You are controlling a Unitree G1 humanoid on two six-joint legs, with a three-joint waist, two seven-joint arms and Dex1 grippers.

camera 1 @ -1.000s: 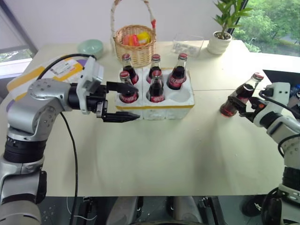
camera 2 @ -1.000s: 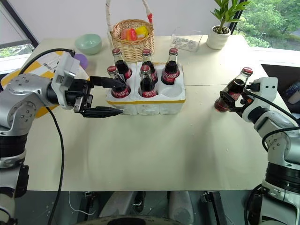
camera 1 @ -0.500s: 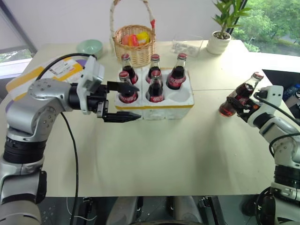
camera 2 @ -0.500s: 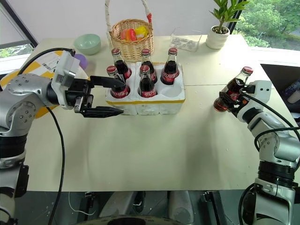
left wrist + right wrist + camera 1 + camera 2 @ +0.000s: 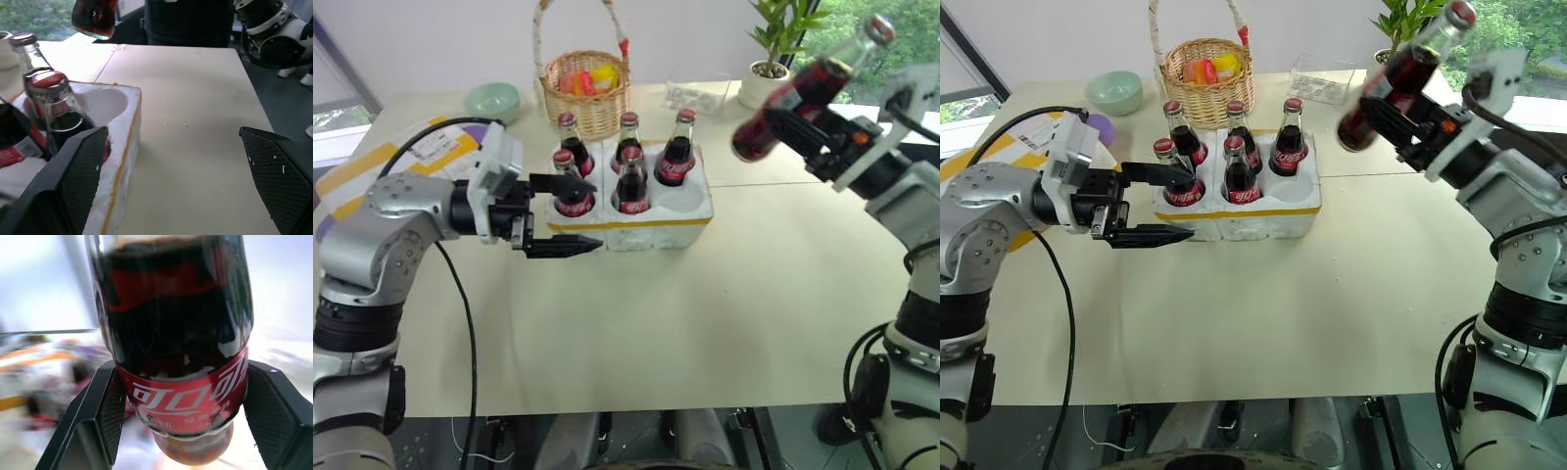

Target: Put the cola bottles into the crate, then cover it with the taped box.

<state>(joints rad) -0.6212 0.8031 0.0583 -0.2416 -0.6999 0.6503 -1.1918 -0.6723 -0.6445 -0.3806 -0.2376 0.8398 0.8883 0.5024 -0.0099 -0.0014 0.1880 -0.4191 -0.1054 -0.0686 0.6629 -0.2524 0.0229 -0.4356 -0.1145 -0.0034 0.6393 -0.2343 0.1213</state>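
Note:
The held bottle's bottom (image 5: 751, 145) faces down toward the crate's empty well (image 5: 682, 201), so my right gripper should keep moving the bottle across until its bottom sits inside.
The white foam crate (image 5: 646, 233) with its yellow band stands mid-table and holds several cola bottles (image 5: 677, 157); its front right well (image 5: 683, 201) is empty. Another cola bottle (image 5: 793, 98) hangs tilted, high over the table's right side, with my right gripper (image 5: 775, 122) shut on its lower body; the wrist view shows its label (image 5: 186, 401) between the fingers (image 5: 98, 416). By the crate's left front corner my left gripper (image 5: 578, 213) stands open and level, holding nothing. The taped box (image 5: 357, 171) lies at the far left, partly hidden behind my left arm.
A wicker basket (image 5: 587, 93) stands behind the crate. A green bowl (image 5: 494, 98) sits to its left. A clear plastic container (image 5: 695, 93) and a potted plant (image 5: 769, 69) are at the back right. Bare tabletop (image 5: 705, 313) lies in front of the crate.
My right gripper has lifted the cola bottle off the table's right side, up and to the left. The left gripper has stayed in place.

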